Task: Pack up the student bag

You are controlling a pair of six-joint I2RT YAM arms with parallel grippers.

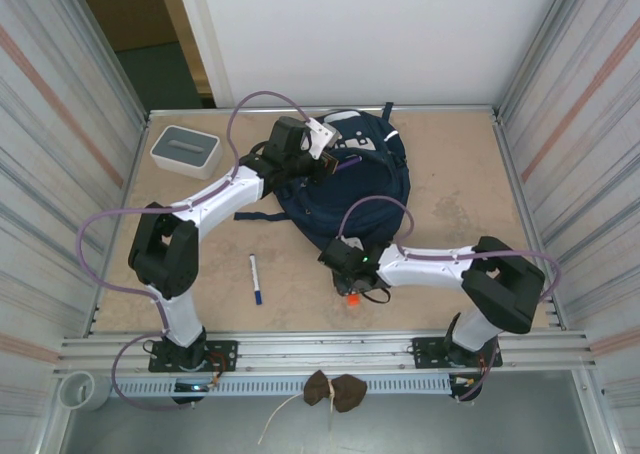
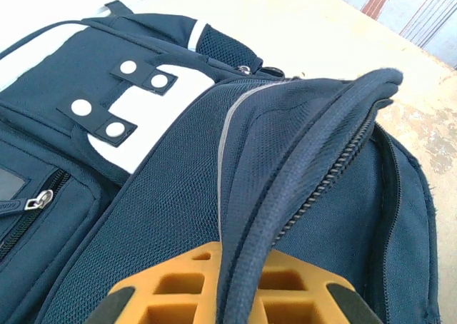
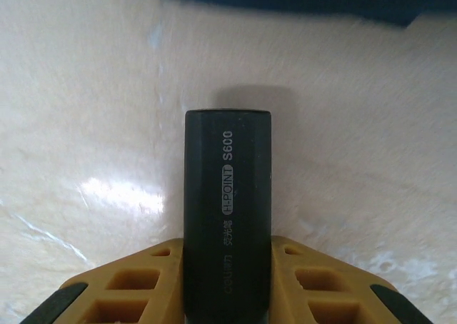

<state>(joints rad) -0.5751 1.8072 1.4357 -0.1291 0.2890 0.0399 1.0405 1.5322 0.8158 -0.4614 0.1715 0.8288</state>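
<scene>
The zippered rim (image 2: 308,160) is held open by my left gripper, and my right gripper carries on carrying the black highlighter until it reaches inside the bag's opening (image 1: 354,172), then releases.
The student bag (image 1: 355,174), navy with white patches, lies at the back middle of the table. My left gripper (image 1: 325,162) is over its top and is shut on the zippered rim of the bag's opening (image 2: 314,167), with the fabric fold pinched between the orange fingers (image 2: 178,281). My right gripper (image 1: 352,282) is low over the table just in front of the bag. It is shut on a black highlighter (image 3: 228,195) marked "H-POINT S600", whose barrel sticks out beyond the fingers. An orange-red end (image 1: 353,299) shows beneath that gripper.
A small white-and-grey box (image 1: 186,149) stands at the back left. A white pen with a blue cap (image 1: 255,278) lies on the table between the arms. Striped, curtain-like walls close in both sides, and a brown cloth bundle (image 1: 333,390) lies on the front rail.
</scene>
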